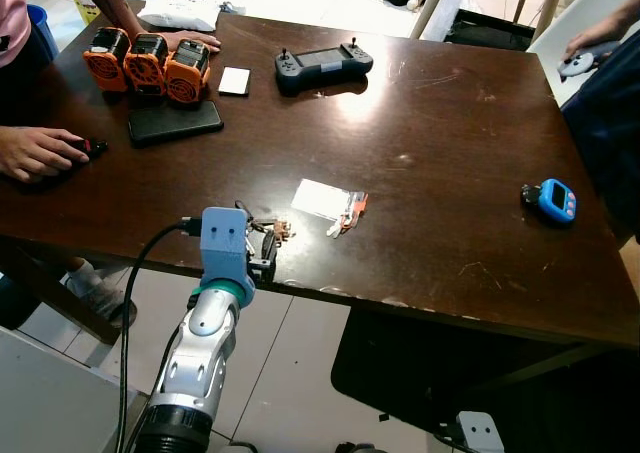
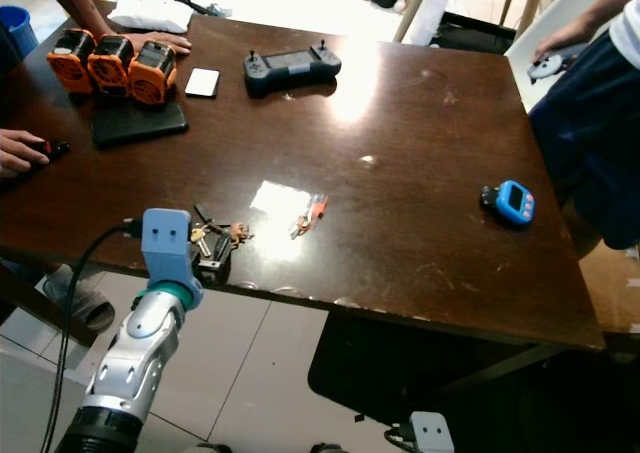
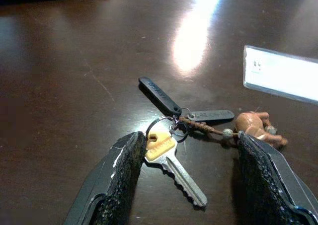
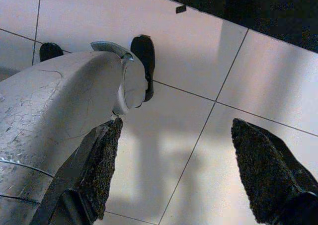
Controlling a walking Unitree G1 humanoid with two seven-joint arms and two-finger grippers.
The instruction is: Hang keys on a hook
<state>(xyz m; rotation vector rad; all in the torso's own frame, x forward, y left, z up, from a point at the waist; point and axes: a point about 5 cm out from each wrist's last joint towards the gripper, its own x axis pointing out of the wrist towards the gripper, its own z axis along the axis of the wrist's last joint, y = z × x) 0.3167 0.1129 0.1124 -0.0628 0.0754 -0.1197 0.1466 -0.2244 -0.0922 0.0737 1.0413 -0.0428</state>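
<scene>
The brown animal charm (image 1: pixel 283 230) is connected to the ring by a braided cord (image 3: pixel 202 126), so I expect the charm to come along and hang down when the robot lifts the silver key.
A bunch of keys (image 3: pixel 174 140) lies on the dark wooden table (image 1: pixel 440 163) near its front edge: a silver key with a yellow head, two black tags, a ring and a small brown animal charm (image 3: pixel 256 125). My left gripper (image 3: pixel 189 175) is open at the table edge, one finger on each side of the silver key, just short of the ring. From the head I see the keys (image 1: pixel 262 229) partly behind the blue wrist block (image 1: pixel 224 238). My right gripper (image 4: pixel 174 175) hangs open over the tiled floor, beside the robot's silver body.
A clear plastic packet with a small red item (image 1: pixel 332 205) lies just right of the keys. Farther back are orange battery packs (image 1: pixel 147 61), a black controller (image 1: pixel 322 68) and a blue timer (image 1: pixel 555 199). People's hands (image 1: pixel 40 153) rest at the left edge, another person stands right.
</scene>
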